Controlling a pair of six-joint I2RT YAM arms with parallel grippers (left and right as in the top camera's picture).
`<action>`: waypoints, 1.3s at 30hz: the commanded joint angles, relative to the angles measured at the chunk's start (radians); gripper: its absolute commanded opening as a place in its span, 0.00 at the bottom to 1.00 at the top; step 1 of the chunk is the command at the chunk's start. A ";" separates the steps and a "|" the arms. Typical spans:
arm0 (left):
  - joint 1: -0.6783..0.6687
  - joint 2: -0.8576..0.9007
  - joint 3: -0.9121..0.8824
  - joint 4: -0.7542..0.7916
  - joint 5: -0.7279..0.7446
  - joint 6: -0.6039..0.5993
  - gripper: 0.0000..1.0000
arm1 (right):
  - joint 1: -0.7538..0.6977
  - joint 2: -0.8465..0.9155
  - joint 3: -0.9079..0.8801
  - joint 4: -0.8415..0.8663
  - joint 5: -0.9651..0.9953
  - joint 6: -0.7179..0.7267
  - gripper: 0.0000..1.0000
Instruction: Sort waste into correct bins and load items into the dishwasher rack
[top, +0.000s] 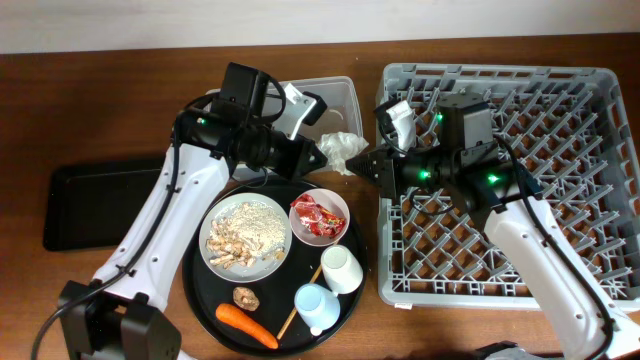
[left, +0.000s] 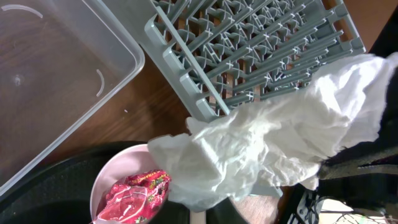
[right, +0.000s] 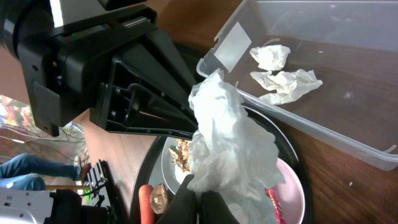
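Note:
My right gripper is holding the tissue (top: 342, 149) next to the grey rack, so next my left gripper takes it over and drops it into the clear tub (top: 336, 104).
A crumpled white tissue (top: 343, 150) hangs in the air between my two grippers, above the gap between the clear tub (top: 340, 95) and the grey rack (top: 590, 150). My left gripper (top: 322, 156) is shut on its left side; it also shows in the right wrist view (right: 186, 118). My right gripper (top: 365, 165) (right: 199, 199) is shut on its right side. The tissue covers part of the left wrist view (left: 267, 143). Two more tissues (right: 283, 81) lie in the tub. The shallow black tray (top: 90, 200) is at far left.
The round black tray (top: 200, 300) holds a plate (top: 210, 250) of beige scraps, a pinkish bowl (top: 335, 200) with red wrappers (left: 134, 193), a white cup (top: 342, 268), a blue cup (top: 317, 305), a chopstick (top: 300, 300), a carrot (top: 247, 325) and a brown lump (top: 245, 297). No fork shows.

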 joint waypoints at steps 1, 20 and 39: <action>-0.004 -0.023 0.014 0.006 0.011 0.003 0.05 | 0.005 -0.017 0.009 -0.006 -0.027 0.001 0.04; 0.105 0.031 0.014 0.296 -0.506 0.009 0.00 | 0.003 -0.172 0.009 -0.467 0.812 0.143 0.98; -0.122 0.019 -0.149 -0.081 -0.374 0.010 0.66 | -0.097 -0.275 0.009 -0.743 0.932 0.225 0.98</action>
